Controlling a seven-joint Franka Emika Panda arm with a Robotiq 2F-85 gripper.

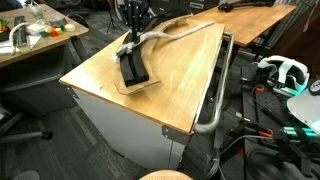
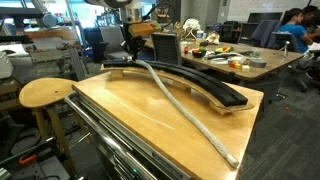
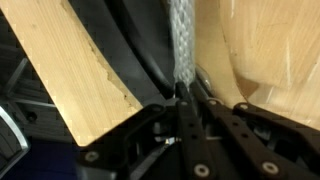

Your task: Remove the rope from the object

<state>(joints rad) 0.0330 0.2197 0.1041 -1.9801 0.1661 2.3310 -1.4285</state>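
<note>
My gripper is carrying the rope's held end, with the trailing rope already clear of the black channel, and should keep on toward the open tabletop until it clears the base board, then release.
The object is a black curved channel on a thin plywood base board, standing on the wooden tabletop; it shows in both exterior views. The rope is a pale grey-white cord. One end is lifted at the arc's far end, and the rest trails across the tabletop, off the channel. My gripper hangs over that far end. In the wrist view the gripper is shut on the rope, which runs straight up from the fingertips beside the black channel.
The wooden tabletop has a rigid grey metal bar along one side. A round wooden stool stands by the table. Cluttered desks are behind. A white headset and cables lie beside the table.
</note>
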